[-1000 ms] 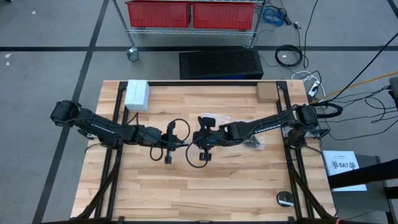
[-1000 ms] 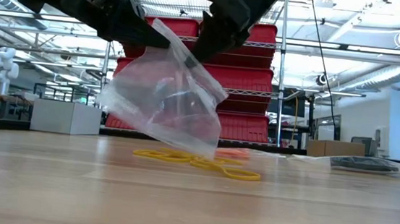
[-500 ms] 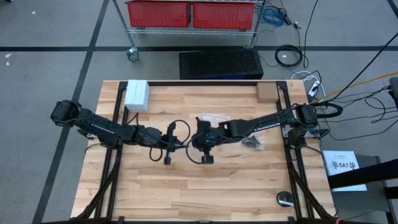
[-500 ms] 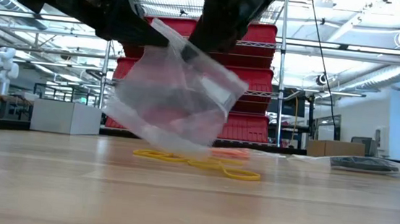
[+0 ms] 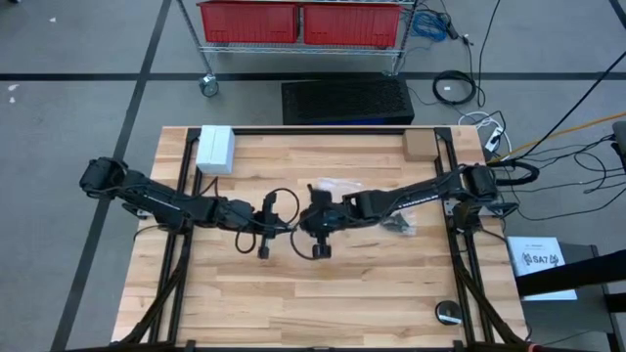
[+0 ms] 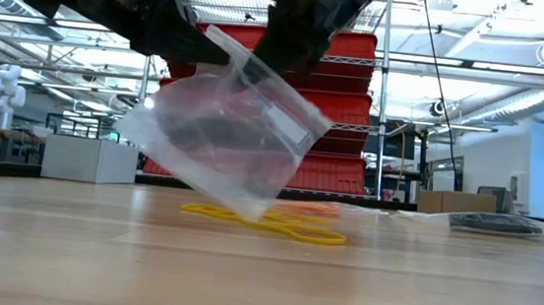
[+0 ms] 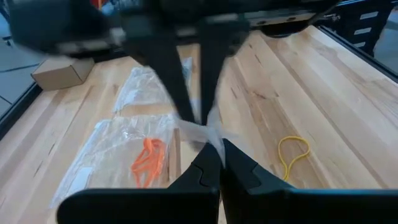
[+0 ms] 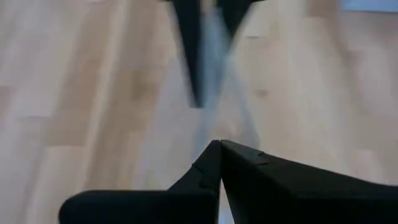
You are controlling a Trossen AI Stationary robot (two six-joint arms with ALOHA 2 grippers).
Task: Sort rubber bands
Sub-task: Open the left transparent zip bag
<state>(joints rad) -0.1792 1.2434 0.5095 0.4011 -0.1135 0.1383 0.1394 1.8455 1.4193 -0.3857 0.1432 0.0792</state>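
Next, I spread my right gripper's fingers inside the bag's opening (image 6: 259, 70) before getting the yellow rubber bands, because the clear bag's opening (image 6: 283, 82) hangs flat from my left gripper.
A clear plastic bag (image 6: 224, 134) hangs over the middle of the table between my two grippers. My left gripper (image 5: 287, 228) comes from the table's left and my right gripper (image 5: 299, 228) from its right; both are shut on the bag's top. Yellow rubber bands (image 6: 280, 224) lie flat on the wood under the bag, one of them (image 7: 293, 152) also in the left wrist view. Orange rubber bands (image 7: 149, 160) lie inside another clear bag (image 7: 118, 155) flat on the table farther back. My left gripper pinches the bag's top edge (image 7: 210, 134) between its two fingers, coming slanted down from the table's left. The bag hangs below, tilted and clear of the table. My right gripper pinches the same top edge (image 6: 260, 68) close beside the left one, slanting down from the right; its fingers (image 7: 186, 87) point steeply down. One layer or several, I cannot tell.
More clear bags (image 5: 335, 186) lie behind the grippers, and one with dark contents (image 5: 397, 225) under the right arm. A white box (image 5: 215, 149) and a cardboard box (image 5: 419, 145) stand at the far edge. A small black disc (image 5: 448, 313) sits near the front right corner.
My right gripper has tipped and turned at the bag's top while shifting a little sideways. The bag has spread wider and swung: its right side has moved toward the table's right, and its lower left corner has moved out to the left and risen a little.
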